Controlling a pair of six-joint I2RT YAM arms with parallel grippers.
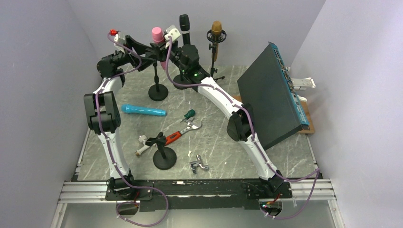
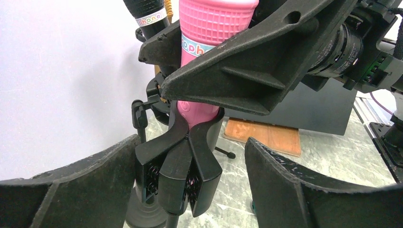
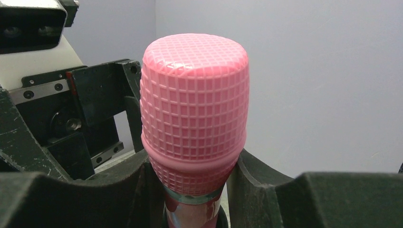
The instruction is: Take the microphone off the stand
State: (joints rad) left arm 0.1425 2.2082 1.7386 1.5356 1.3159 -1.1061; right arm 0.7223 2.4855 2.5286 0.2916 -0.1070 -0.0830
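Observation:
The spring clip is wrapped tight around the pink microphone's lower body (image 2: 197, 113), so the robot's left gripper should press the clip's levers (image 2: 207, 180) together before the right gripper lifts the microphone.
A pink microphone (image 1: 157, 34) stands upright in the black spring clip (image 2: 183, 166) of a round-based stand (image 1: 158, 90) at the back of the table. My right gripper (image 1: 165, 47) is shut on the microphone's neck just below its gridded head (image 3: 195, 95); its fingers (image 3: 266, 190) press both sides. My left gripper (image 1: 149, 54) is open, and its fingers (image 2: 285, 180) stand wide on either side of the clip without touching it. The right gripper's black finger crosses in front of the microphone (image 2: 209, 23) in the left wrist view.
A black microphone (image 1: 184, 23) and a gold one (image 1: 216, 28) stand in stands behind. A blue microphone (image 1: 142, 110), a green screwdriver (image 1: 189, 114), a wrench (image 1: 183, 130), an empty stand (image 1: 164, 159) and a metal fitting (image 1: 199, 164) lie mid-table. A dark slanted box (image 1: 268, 95) stands right.

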